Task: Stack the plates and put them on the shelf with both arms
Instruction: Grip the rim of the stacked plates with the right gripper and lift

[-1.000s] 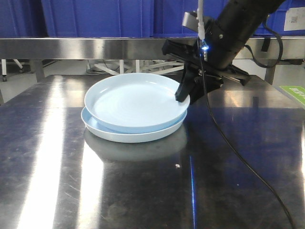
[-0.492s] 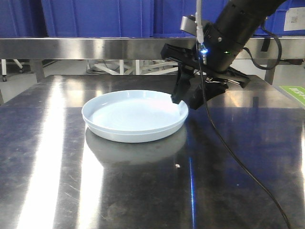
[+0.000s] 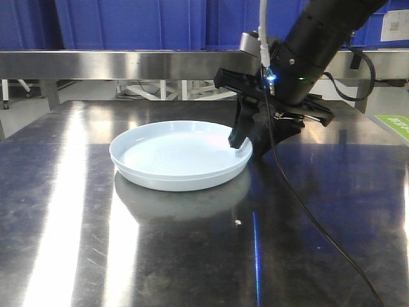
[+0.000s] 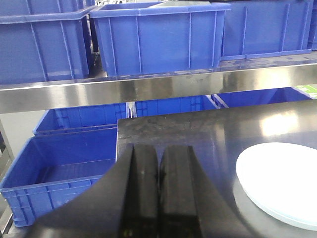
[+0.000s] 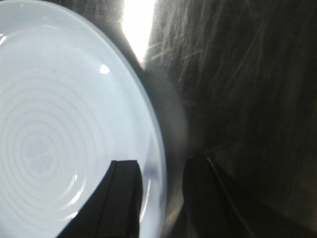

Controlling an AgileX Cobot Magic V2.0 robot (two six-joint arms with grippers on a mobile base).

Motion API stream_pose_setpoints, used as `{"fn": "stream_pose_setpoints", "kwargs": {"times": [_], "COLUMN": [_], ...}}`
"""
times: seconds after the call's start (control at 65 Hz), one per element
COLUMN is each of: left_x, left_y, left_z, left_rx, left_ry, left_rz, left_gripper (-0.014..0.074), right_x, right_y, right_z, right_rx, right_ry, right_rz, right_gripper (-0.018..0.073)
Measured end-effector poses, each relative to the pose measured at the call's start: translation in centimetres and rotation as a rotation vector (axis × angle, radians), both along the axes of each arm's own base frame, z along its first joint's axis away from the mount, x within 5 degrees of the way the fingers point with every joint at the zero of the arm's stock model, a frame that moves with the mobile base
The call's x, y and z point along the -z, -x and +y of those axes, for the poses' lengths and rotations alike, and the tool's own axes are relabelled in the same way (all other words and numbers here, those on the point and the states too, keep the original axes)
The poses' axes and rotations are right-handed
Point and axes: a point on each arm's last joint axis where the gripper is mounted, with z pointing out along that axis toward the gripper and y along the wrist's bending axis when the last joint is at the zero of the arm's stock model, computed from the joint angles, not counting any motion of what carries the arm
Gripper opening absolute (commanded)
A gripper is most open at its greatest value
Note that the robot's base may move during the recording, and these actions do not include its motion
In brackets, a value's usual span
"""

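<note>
The stack's far side (image 3: 119,153) will tip down when I lift and carry the wide stack, because my right gripper straddles only one rim (image 3: 246,151) of it.
The plates (image 3: 179,153) lie nested as one pale bluish-white stack on the dark steel tabletop (image 3: 192,256); I cannot separate upper from lower. My right gripper (image 3: 248,142) stands open astride the stack's right rim, one finger inside and one outside. The right wrist view shows that rim (image 5: 157,144) in the gap of the right gripper (image 5: 162,163). My left gripper (image 4: 159,153) is shut on nothing, left of the plates (image 4: 282,183). The shelf (image 3: 128,64) runs behind the table, its shiny front rail (image 4: 173,84) carrying blue crates.
Blue crates (image 4: 153,39) fill the shelf tier, and more crates (image 4: 64,168) sit low beyond the table's left edge. A black cable (image 3: 300,204) trails from the right arm across the table's right side. A green panel (image 3: 396,125) shows at far right.
The upper plate, tilted and offset a second ago, has settled squarely onto the lower one. The right gripper has shifted slightly left and down at the rim.
</note>
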Motion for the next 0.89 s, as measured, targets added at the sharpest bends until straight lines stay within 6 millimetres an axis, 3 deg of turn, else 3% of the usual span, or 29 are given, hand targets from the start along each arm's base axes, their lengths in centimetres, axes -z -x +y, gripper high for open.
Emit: {"fn": "stream_pose_setpoints", "kwargs": {"times": [0.2, 0.492, 0.754, 0.892], "left_x": [0.0, 0.0, 0.0, 0.0], "left_y": [0.0, 0.0, 0.0, 0.0], "left_z": [0.0, 0.0, 0.0, 0.0], "left_rx": [0.000, 0.000, 0.000, 0.000], "left_ry": [0.000, 0.000, 0.000, 0.000], "left_rz": [0.000, 0.000, 0.000, 0.000], "left_gripper": [0.0082, 0.0082, 0.0082, 0.0082], "right_x": [0.1, 0.4, 0.1, -2.1], "right_y": [0.3, 0.3, 0.1, 0.2], "right_z": [0.7, 1.0, 0.9, 0.1], "right_rx": [-0.012, -0.007, 0.011, 0.012], "right_ry": [0.000, -0.007, 0.003, 0.053], "right_rz": [0.005, 0.016, -0.013, -0.167], "right_gripper": [0.0322, 0.0048, 0.0048, 0.0048]}}
